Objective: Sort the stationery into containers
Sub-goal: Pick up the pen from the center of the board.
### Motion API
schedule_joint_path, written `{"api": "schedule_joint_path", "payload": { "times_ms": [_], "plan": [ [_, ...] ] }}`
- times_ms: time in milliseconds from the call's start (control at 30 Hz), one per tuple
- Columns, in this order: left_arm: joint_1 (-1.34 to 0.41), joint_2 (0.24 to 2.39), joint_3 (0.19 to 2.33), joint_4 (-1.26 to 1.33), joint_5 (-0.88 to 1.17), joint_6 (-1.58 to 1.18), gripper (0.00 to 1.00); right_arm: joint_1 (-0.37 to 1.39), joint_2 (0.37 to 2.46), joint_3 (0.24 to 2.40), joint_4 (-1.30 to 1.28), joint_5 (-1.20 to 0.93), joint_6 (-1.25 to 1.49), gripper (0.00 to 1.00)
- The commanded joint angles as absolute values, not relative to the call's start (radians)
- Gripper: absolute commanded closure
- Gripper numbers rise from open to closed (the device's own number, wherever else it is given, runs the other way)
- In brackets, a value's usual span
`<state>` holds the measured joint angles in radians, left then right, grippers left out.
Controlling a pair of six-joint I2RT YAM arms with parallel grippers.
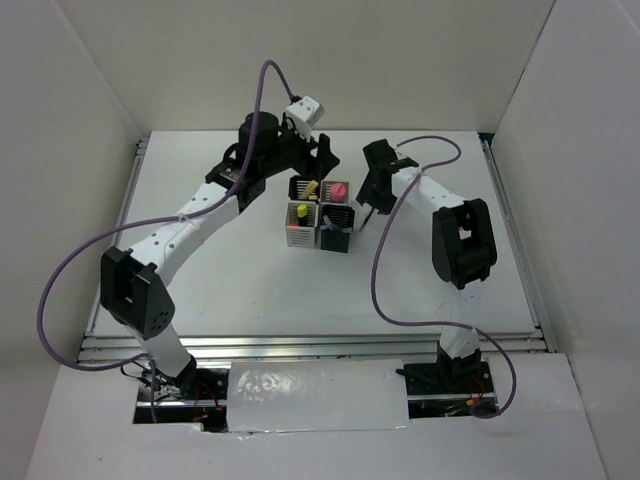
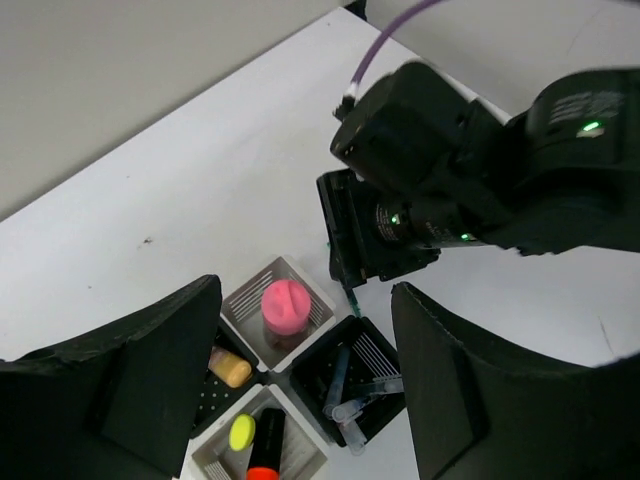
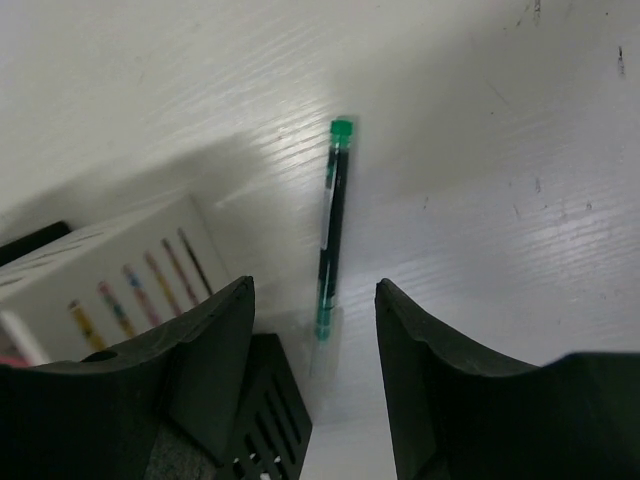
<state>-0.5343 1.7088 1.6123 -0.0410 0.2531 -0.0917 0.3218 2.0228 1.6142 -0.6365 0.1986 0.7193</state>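
Note:
The green-capped pen (image 3: 333, 222) is lying flat next to the cups under my right gripper, so next my left gripper moves back and comes around to grab the pen's clear end.
Four square cups (image 1: 320, 215) stand in a cluster. In the left wrist view, a white cup (image 2: 310, 285) holds a pink highlighter (image 2: 284, 304). A black cup (image 2: 385, 350) holds several pens (image 2: 360, 395). Another black cup holds a peach highlighter (image 2: 231, 369). A second white cup (image 2: 300, 455) holds a yellow highlighter (image 2: 242, 432) and an orange one (image 2: 264, 450). A green-capped dark pen (image 3: 332, 225) lies on the table beside the cups. My right gripper (image 3: 315, 290) is open just above it, a finger on each side. My left gripper (image 2: 307, 290) is open and empty above the cups.
White walls enclose the white table (image 1: 240, 280) on three sides. The right arm's wrist (image 2: 440, 190) hangs close beyond the cups in the left wrist view. Purple cables (image 1: 385, 270) loop over the table by both arms.

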Motion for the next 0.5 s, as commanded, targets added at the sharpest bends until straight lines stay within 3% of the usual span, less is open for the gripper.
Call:
{"api": "schedule_joint_path", "payload": {
  "times_ms": [0, 267, 467],
  "plan": [
    [-0.514, 1.622, 1.641, -0.044, 0.256, -0.132, 0.19, 0.311, 2.060, 1.664, -0.660, 0.268, 0.738, 0.42],
    [-0.473, 1.533, 1.552, -0.060, 0.270, -0.141, 0.19, 0.311, 2.155, 1.709, -0.655, 0.230, 0.719, 0.43],
    [-0.448, 1.500, 1.503, -0.060, 0.265, -0.164, 0.19, 0.314, 2.204, 1.733, -0.683, 0.244, 0.716, 0.51]
  ]
}}
